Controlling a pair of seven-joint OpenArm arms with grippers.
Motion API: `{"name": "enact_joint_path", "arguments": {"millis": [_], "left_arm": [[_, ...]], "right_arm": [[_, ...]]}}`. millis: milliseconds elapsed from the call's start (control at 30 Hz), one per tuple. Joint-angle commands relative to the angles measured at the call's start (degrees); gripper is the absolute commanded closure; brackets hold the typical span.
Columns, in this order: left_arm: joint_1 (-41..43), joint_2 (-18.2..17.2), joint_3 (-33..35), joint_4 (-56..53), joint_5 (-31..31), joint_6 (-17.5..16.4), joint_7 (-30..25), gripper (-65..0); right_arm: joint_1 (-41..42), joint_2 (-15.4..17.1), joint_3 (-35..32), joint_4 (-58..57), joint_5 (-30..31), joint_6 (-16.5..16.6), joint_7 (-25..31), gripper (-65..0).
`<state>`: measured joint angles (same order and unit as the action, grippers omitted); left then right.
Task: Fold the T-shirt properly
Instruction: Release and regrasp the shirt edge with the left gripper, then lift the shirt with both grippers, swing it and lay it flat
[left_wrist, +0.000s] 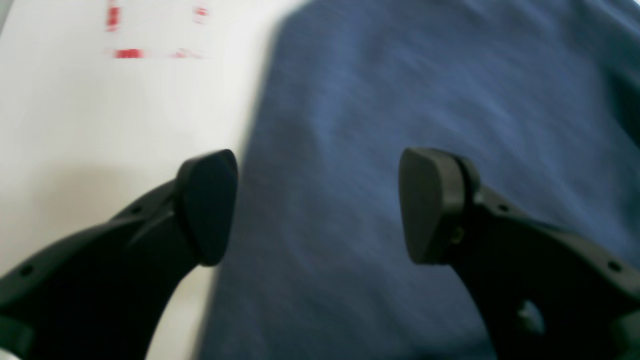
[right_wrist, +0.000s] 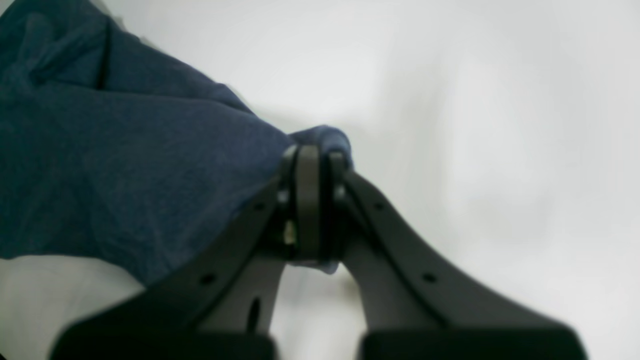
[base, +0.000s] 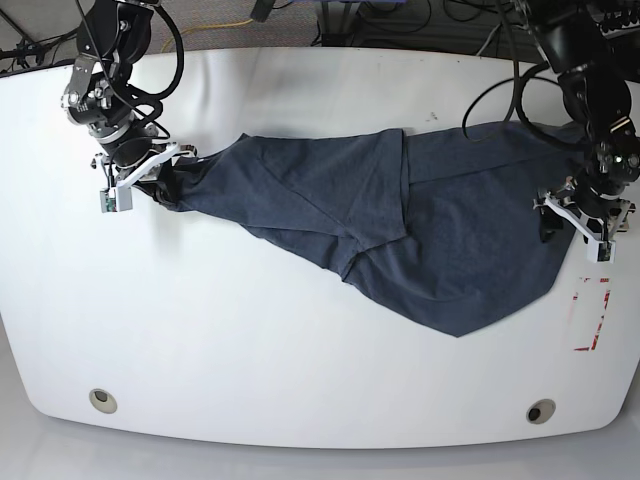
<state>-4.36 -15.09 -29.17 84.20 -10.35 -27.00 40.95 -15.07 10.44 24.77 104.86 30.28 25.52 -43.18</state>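
The folded part (base: 325, 185) lies over the T-shirt's middle (base: 404, 205), so it should move along and stay folded when the robot's left gripper pulls the T-shirt's edge.
The dark slate-blue T-shirt (base: 440, 230) lies stretched across the white table (base: 250, 330), with one part folded over its middle (base: 340, 190). My right gripper (base: 172, 183), at the left in the base view, is shut on the shirt's far left end. The right wrist view shows a bunch of cloth (right_wrist: 325, 137) pinched between the closed fingers of that gripper (right_wrist: 312, 160). My left gripper (base: 556, 222) hovers over the shirt's right edge. In the left wrist view its fingers (left_wrist: 207, 207) stand wide apart, so the left gripper (left_wrist: 320, 205) is open with nothing held, above the cloth (left_wrist: 425, 100).
Red marks (base: 590, 320) are printed on the table just right of the shirt, also seen as red marks (left_wrist: 129, 53) in the left wrist view. Two round holes (base: 102, 400) (base: 541, 411) sit near the front edge. Cables (base: 225, 25) run behind the table.
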Motion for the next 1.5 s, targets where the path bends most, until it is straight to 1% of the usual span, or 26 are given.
{"name": "enact_joint_path", "arguments": {"millis": [0,100,200,300,367,500,633,833,867,900,967,1000,1033,1100,1200,1300,1400,1467], "left_arm": [[-4.4,-1.3,-0.4,-4.3,1.2,0.1,-1.3,-47.1],[-10.4,-2.4,-0.5,-12.2,4.6,0.1,-2.3,-47.1],[-15.3,-2.9,-0.2,-21.1,6.9,0.1,-7.1,-47.1],[-18.8,-3.4,-0.2,-29.1,8.3,0.1,-11.7,-47.2],[-20.5,-4.2,0.0,-32.8,8.9,0.1,-13.0,-47.2],[-24.2,-5.1,3.5,-41.8,8.8,0.1,-15.6,-47.2],[-25.2,-4.9,6.8,-45.3,8.7,0.1,-18.2,-47.2],[-25.1,-4.4,8.6,-45.6,8.7,0.0,-18.2,-46.8],[-25.0,-4.1,8.9,-45.6,8.7,0.0,-18.2,-45.8],[-24.7,-3.6,9.1,-45.6,8.7,-0.1,-18.0,-43.1],[-24.1,-3.2,9.2,-45.3,8.7,-1.9,-17.0,-35.0],[-23.8,-3.1,9.3,-45.3,8.8,-3.5,-16.6,-28.7],[-23.7,-3.0,9.3,-45.5,8.9,-4.7,-16.5,-24.4],[-23.6,-2.9,10.0,-45.7,9.1,-7.4,-16.0,-11.4],[-23.6,-2.9,13.7,-45.4,8.9,-8.8,-15.6,-0.7],[-23.6,-2.9,13.0,-45.1,8.6,-8.7,-15.6,0.0],[-23.6,-2.9,8.1,-42.2,8.7,-8.7,-15.6,0.0],[-23.6,-2.9,5.0,-38.4,8.9,-8.9,-14.5,0.0]], "right_arm": [[0.5,0.1,0.1,1.2,1.0,0.2,1.5,0.0],[0.5,-0.1,0.1,1.2,1.0,0.2,1.5,0.0],[0.5,-0.2,0.1,1.2,1.0,0.2,1.6,0.0],[0.6,-0.3,0.1,1.3,1.0,0.2,1.6,0.0],[0.6,-0.3,0.1,1.3,1.1,0.2,1.6,0.0],[0.6,-0.3,0.2,1.3,1.0,0.2,1.7,0.0],[0.6,-0.3,0.2,1.6,1.2,0.2,1.7,0.0],[1.7,-0.4,0.2,1.6,1.0,0.2,1.8,0.0],[1.7,-0.4,0.2,1.6,1.0,0.2,1.8,0.0],[1.7,-0.4,0.2,1.6,1.0,0.2,1.8,0.0],[1.8,-0.4,0.2,1.5,1.0,0.2,1.8,0.0],[2.0,-0.4,0.2,1.4,0.9,0.2,1.8,0.0],[2.0,-0.3,0.2,1.4,0.9,0.2,1.8,0.0],[2.1,-0.3,0.2,1.4,0.9,0.2,1.8,0.0],[2.2,-0.3,0.2,1.4,0.9,0.2,1.8,0.0],[2.2,-0.3,0.2,1.4,0.9,0.2,1.8,0.0],[3.0,-0.2,0.2,1.4,0.9,0.2,1.7,0.0],[3.4,0.2,0.1,1.4,0.9,0.2,1.7,0.0]]}}
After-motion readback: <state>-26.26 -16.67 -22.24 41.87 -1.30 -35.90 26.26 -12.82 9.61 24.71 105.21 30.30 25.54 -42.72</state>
